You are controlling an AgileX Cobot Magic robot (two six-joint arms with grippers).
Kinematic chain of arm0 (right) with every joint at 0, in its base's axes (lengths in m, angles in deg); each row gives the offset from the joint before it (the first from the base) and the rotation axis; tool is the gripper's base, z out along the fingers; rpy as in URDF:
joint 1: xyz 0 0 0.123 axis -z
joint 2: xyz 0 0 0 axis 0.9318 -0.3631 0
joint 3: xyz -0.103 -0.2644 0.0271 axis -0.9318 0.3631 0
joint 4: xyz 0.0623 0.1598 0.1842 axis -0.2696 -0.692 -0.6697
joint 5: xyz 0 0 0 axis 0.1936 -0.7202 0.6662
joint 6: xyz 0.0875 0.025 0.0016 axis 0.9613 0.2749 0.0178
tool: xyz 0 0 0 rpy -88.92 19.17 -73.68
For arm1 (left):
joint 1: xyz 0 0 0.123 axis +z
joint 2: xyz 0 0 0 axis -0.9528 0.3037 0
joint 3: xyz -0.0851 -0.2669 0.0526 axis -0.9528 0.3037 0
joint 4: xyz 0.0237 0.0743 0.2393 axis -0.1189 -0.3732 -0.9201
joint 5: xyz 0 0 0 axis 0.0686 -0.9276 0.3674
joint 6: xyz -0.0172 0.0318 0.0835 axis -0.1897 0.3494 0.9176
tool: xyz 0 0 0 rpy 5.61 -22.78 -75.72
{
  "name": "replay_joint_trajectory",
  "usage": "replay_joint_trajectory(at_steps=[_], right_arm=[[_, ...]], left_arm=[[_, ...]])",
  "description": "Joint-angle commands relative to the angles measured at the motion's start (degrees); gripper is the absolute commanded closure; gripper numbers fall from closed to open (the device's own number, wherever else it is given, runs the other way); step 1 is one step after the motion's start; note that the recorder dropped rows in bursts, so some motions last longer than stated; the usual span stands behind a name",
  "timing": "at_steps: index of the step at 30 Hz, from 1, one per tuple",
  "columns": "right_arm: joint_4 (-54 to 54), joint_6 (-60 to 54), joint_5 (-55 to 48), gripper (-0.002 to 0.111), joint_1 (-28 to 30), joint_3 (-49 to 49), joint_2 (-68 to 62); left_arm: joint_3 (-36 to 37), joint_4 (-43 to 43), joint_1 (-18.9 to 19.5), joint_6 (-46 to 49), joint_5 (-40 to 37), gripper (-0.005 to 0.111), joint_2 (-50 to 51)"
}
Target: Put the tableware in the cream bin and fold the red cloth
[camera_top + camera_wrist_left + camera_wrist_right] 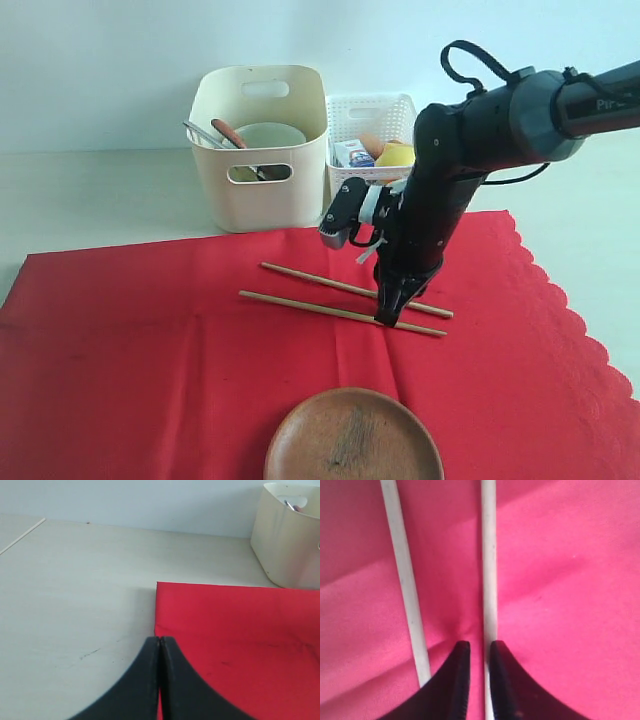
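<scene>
The near chopstick (411, 602) is outside the narrow opening of my right gripper. Next, I open its fingers wider and close them around both chopsticks together.
The red cloth (150, 340) lies spread flat on the table. Two chopsticks lie on it, a far one (320, 280) and a near one (300, 305). My right gripper (388, 318) points down onto them. In the right wrist view its jaws (481, 647) stand slightly open, with one chopstick (489, 555) in the gap and the other (402, 555) outside it. A round brown plate (353, 435) sits at the front. The cream bin (258, 150) holds a white bowl (270, 135) and a spoon (225, 132). My left gripper (159, 640) is shut and empty over the cloth's corner (240, 630).
A white lattice basket (372, 115) with food items stands right of the bin. The cloth's scalloped edge (570, 310) runs along the right. Bare pale table (75, 590) lies left of the cloth. The bin's wall (287, 545) shows in the left wrist view.
</scene>
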Motion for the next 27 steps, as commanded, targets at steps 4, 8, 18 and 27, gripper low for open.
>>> replay_joint_trajectory(at_steps=[4, 8, 18, 27], right_arm=[[-0.42, -0.99, 0.46, 0.083, -0.11, 0.33, -0.82], [-0.65, -0.69, 0.46, 0.072, -0.11, 0.33, 0.20], [-6.81, -2.66, -4.18, 0.044, -0.11, 0.22, 1.83], [-6.88, -2.04, -0.93, 0.037, -0.11, 0.22, 0.09]], left_arm=[[-0.04, -0.32, -0.27, 0.01, 0.69, 0.106, -0.32], [-0.04, -0.32, -0.27, 0.01, 0.69, 0.106, -0.32], [-0.04, -0.32, -0.27, 0.01, 0.69, 0.106, -0.32], [-0.04, -0.32, -0.27, 0.01, 0.69, 0.106, -0.32]])
